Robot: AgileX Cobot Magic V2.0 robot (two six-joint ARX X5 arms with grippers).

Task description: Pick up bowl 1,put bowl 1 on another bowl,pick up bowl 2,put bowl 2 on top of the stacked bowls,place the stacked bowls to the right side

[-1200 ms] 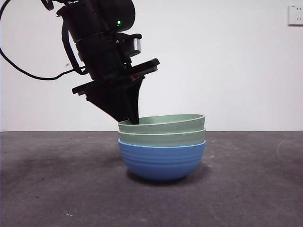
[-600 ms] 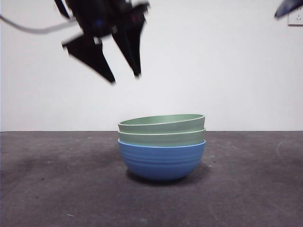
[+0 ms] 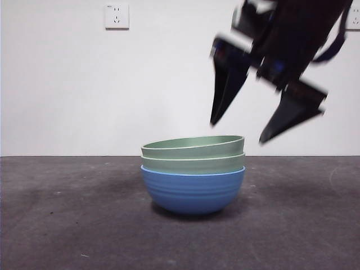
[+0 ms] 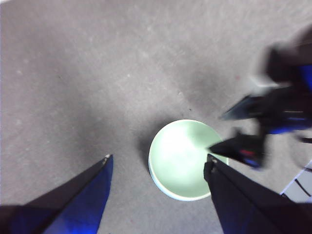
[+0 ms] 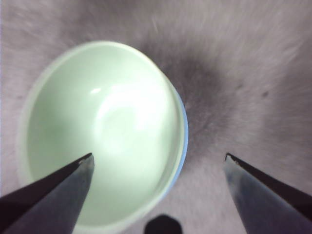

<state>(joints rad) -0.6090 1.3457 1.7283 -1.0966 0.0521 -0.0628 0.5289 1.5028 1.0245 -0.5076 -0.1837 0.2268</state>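
Note:
The blue bowl should move along with both green bowls when I carry the stack by its rim, because their rims sit nested close together.
The stacked bowls stand mid-table: a ribbed blue bowl with two pale green bowls nested in it, the lower one level and the upper one slightly tilted. My right gripper hangs open just above the stack's right side, blurred by motion. In the right wrist view, my right gripper has one jaw over the green bowl's inside and the other outside the rim. High above, my left gripper is open and empty, looking down on the green bowl and the right gripper.
The dark grey table stretches to both sides of the stack. A white wall behind carries one socket at the upper left and another at the right edge.
The left gripper let go of the top green bowl, rose and left the front view. The right gripper came in from the upper right and dropped toward the stack.

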